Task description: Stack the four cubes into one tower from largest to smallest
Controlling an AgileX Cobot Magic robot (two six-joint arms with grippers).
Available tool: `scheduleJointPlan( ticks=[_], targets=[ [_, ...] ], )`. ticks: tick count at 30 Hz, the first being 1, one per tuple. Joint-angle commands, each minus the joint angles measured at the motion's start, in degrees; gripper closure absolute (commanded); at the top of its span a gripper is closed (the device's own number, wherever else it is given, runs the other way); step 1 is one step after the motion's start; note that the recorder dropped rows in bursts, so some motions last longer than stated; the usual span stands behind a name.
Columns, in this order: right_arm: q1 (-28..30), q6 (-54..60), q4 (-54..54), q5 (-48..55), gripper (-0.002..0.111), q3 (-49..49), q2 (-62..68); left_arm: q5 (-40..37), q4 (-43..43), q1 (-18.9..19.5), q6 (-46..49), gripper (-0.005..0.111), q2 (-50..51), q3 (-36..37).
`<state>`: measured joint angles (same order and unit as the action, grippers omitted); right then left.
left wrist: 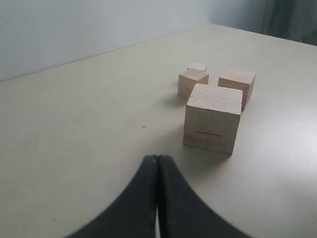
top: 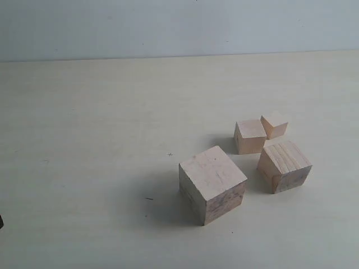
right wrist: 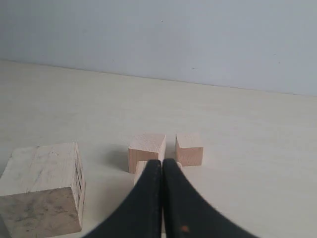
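Observation:
My right gripper should take the largest cube by its sides and turn it square before stacking the other cubes, because the cube is slanted to the table's far edge.
Four pale wooden cubes lie apart on the table, none stacked. The largest cube sits nearest the front. To its right is the second-largest cube, mostly hidden behind my right fingers in the right wrist view. Behind them stand the third cube and the smallest cube. My left gripper is shut and empty, short of the largest cube. My right gripper is shut and empty. Only a tip of my left gripper shows in the exterior view.
The cream table stretches wide to the left and front of the cubes. A pale wall rises behind its far edge. A small dark mark lies on the table surface.

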<state>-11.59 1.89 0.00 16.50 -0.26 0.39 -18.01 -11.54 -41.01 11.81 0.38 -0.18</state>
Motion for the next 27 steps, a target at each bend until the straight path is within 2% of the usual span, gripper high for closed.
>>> scheduleJointPlan(
  ticks=[1,9,13,18,22,23,25,27],
  targets=[
    [0.27,0.37,0.0,-0.26,0.108,0.26,-0.39,0.06,-0.18,0.06,0.07,0.107,-0.38,0.18],
    [0.27,0.37,0.0,-2.07,0.108,0.17,-0.39,0.06,-0.18,0.06,0.07,0.107,-0.38,0.18],
    [0.27,0.49,0.0,1.29,0.108,-9.31,-0.39,0.06,-0.18,0.06,0.07,0.107,-0.38,0.18],
    [0.27,-1.59,0.0,15.4,0.108,-26.78,2.02,0.06,-0.18,0.06,0.07,0.107,-0.38,0.18],
    [0.27,-9.38,7.76,30.9,0.108,-41.08,8.57,0.06,-0.18,0.06,0.07,0.107,-0.38,0.18],
    [0.27,-11.15,11.73,37.09,0.108,-46.63,13.02,0.06,-0.18,0.06,0.07,0.107,-0.38,0.18],
    [0.27,-8.51,12.02,41.29,0.108,-52.81,21.34,0.06,-0.18,0.06,-0.04,0.107,-0.38,0.18],
    [0.27,-8.06,15.76,44.39,0.108,-54.97,29.6,0.06,-0.18,0.06,-0.04,0.107,-0.38,0.18]
  ],
)
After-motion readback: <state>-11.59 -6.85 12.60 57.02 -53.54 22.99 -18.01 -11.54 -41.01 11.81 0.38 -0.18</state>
